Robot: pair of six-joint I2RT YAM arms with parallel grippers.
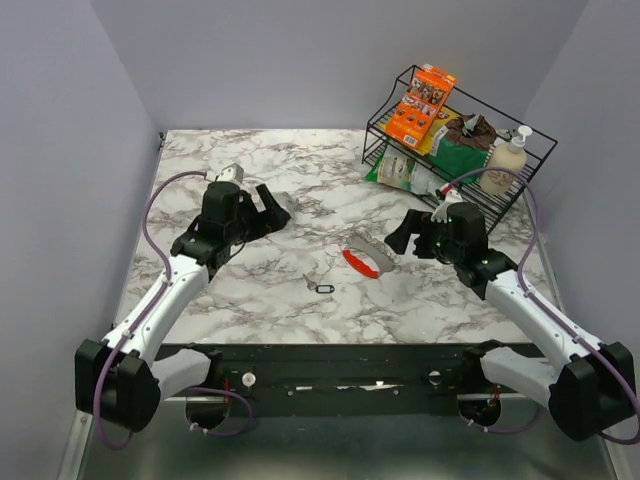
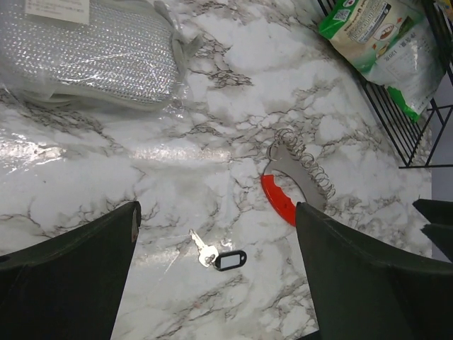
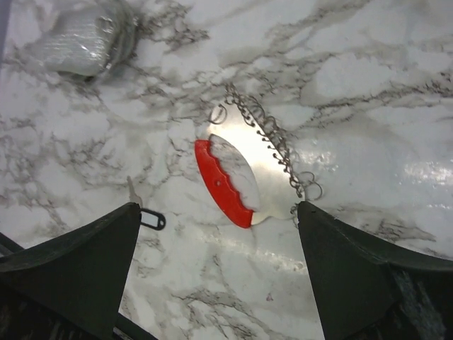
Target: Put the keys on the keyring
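Note:
My open right gripper has the near end of the silver plate (image 1: 386, 265) clear beside it, so I'll keep lowering until my fingers close by its last wire ring (image 3: 309, 187).
The key (image 1: 319, 287) is small and silver with a dark oval tag. It lies flat on the marble table near the front middle, and shows in the left wrist view (image 2: 212, 256) and the right wrist view (image 3: 144, 210). The keyring (image 1: 366, 257), a red curved strip joined to a silver plate with wire rings, lies just right of it (image 2: 294, 183) (image 3: 237, 173). My left gripper (image 1: 270, 212) is open and empty, hanging back left of both. My right gripper (image 1: 402, 232) is open and empty, just right of the keyring.
A silvery plastic-wrapped pouch (image 2: 85, 49) lies at the back left by my left gripper (image 3: 81, 42). A black wire rack (image 1: 455, 140) with an orange box, green packets and a soap bottle stands at the back right. Grey walls enclose the table.

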